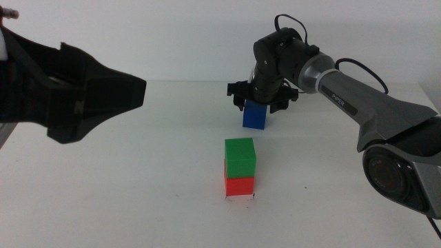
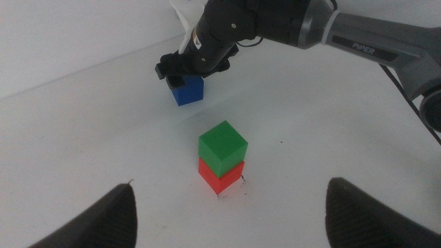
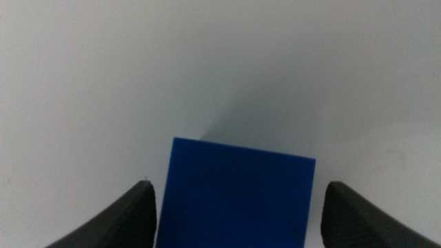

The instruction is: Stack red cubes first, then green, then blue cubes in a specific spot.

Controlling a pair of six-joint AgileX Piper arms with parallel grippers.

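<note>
The blue cube's far edge (image 3: 244, 149) is at a slant between the open fingers. The blue cube will therefore turn square when I close my right gripper to lift.
A green cube (image 1: 240, 156) sits on top of a red cube (image 1: 238, 186) near the middle of the white table (image 1: 138, 179). The stack also shows in the left wrist view, green cube (image 2: 222, 147) on red cube (image 2: 219, 178). A blue cube (image 1: 254, 116) rests on the table behind the stack. My right gripper (image 1: 256, 105) is down over it, jaws open, one on each side. In the right wrist view the blue cube (image 3: 236, 203) fills the space between the jaws of the right gripper (image 3: 236, 189), with a thin gap on one side. My left gripper (image 1: 131, 89) hovers open and empty at the left.
Small dark marks on the table (image 1: 253, 197) sit at the foot of the red cube. The table's back edge meets a white wall (image 1: 172, 41). Bare table lies left and right of the stack.
</note>
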